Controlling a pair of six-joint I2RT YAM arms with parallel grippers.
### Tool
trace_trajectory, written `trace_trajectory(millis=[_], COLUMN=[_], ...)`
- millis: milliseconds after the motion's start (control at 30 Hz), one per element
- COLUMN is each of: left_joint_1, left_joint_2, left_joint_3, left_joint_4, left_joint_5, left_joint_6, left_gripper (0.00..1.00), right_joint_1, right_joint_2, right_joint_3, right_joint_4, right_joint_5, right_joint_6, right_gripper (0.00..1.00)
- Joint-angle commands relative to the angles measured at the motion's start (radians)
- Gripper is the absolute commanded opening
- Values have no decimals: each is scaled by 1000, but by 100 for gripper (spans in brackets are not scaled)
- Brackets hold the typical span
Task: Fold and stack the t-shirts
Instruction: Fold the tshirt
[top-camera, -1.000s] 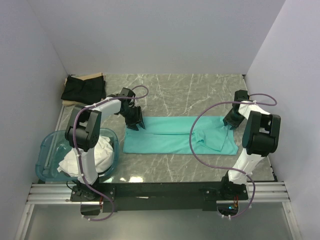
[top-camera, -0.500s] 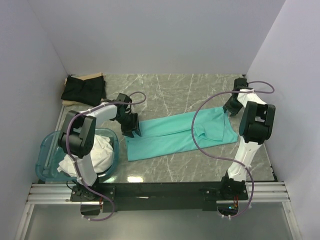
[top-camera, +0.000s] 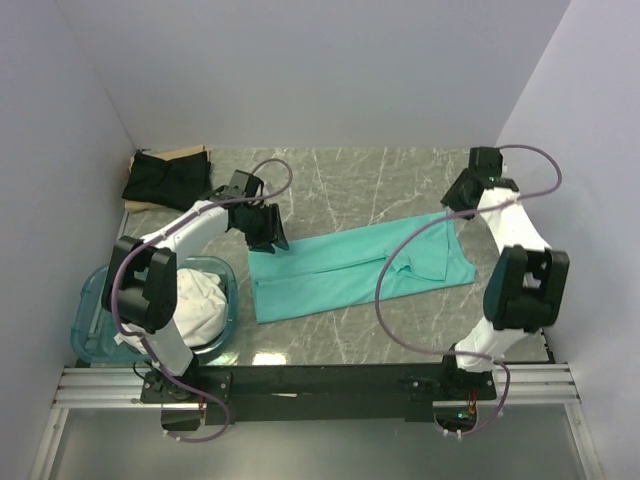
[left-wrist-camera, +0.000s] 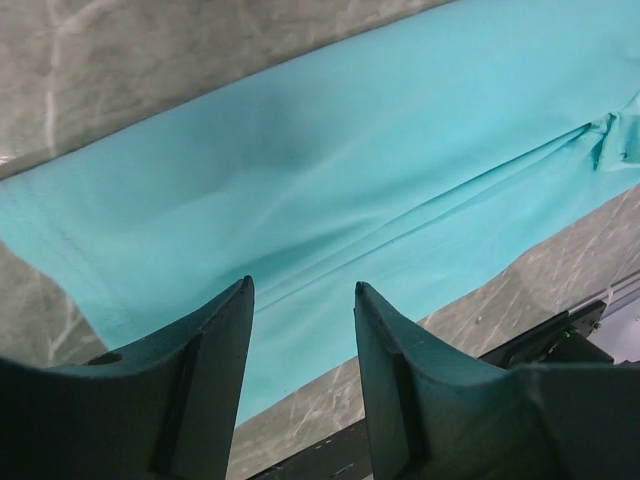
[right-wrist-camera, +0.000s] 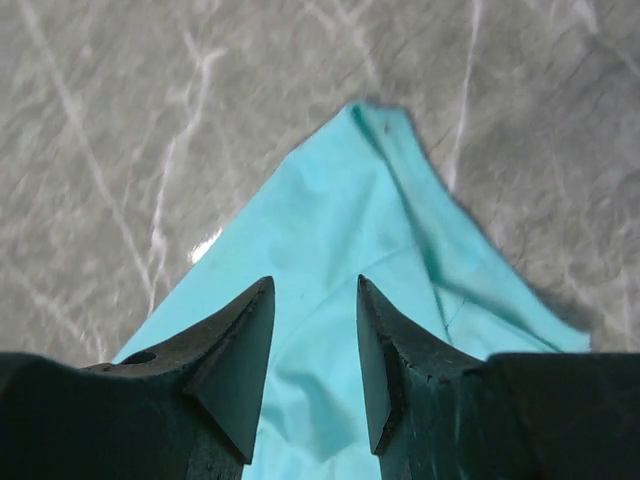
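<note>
My right gripper should swing the strip's sleeve end (top-camera: 428, 252) outward and to the left while my left gripper pulls the other end close, because the mint-teal strip (top-camera: 330, 268) lies crosswise to my arms.
The mint-teal t-shirt (top-camera: 340, 265) lies on the marble table as a long folded strip, slanting from near left to far right. My left gripper (top-camera: 268, 235) is open and empty just above the strip's far left corner. In the left wrist view (left-wrist-camera: 300, 285) the shirt (left-wrist-camera: 350, 150) spreads beyond the jaws. My right gripper (top-camera: 455, 200) is open and empty over the far right corner, with the shirt's pointed corner (right-wrist-camera: 350, 200) beyond its tips (right-wrist-camera: 315, 280). The black t-shirt (top-camera: 168, 178) lies folded at the back left. White t-shirts (top-camera: 200, 305) are heaped in the tub.
The translucent blue tub (top-camera: 95, 290) stands at the near left beside the left arm's base. A tan cardboard sheet (top-camera: 190, 152) lies under the black shirt. Grey walls close in the table on the left, back and right. A purple cable (top-camera: 385, 290) hangs over the shirt's right part.
The teal strip has turned from straight to slanted, its right end drawn toward the back. My right gripper has moved toward the back wall.
</note>
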Motion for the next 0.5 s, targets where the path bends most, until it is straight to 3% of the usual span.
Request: trace_trajectory(millis=[0,200,467], left_joint_1=[-40,-91,-97], left_joint_2=[3,-29,-7], left_joint_3=[5,-113,-174], left_joint_4=[32,134,171], left_joint_5=[-13,-43,-123], left_joint_6=[-30,-117,-136], left_gripper=[50,51,51], right_joint_1=[20,64,92], right_joint_2=[-125,-237,-193], right_joint_3=[-151,-384,-486], right_joint_4=[35,122,154], right_joint_5=[-38,-80,-106], right_joint_6=[19,48,59], right_gripper=[46,46,45])
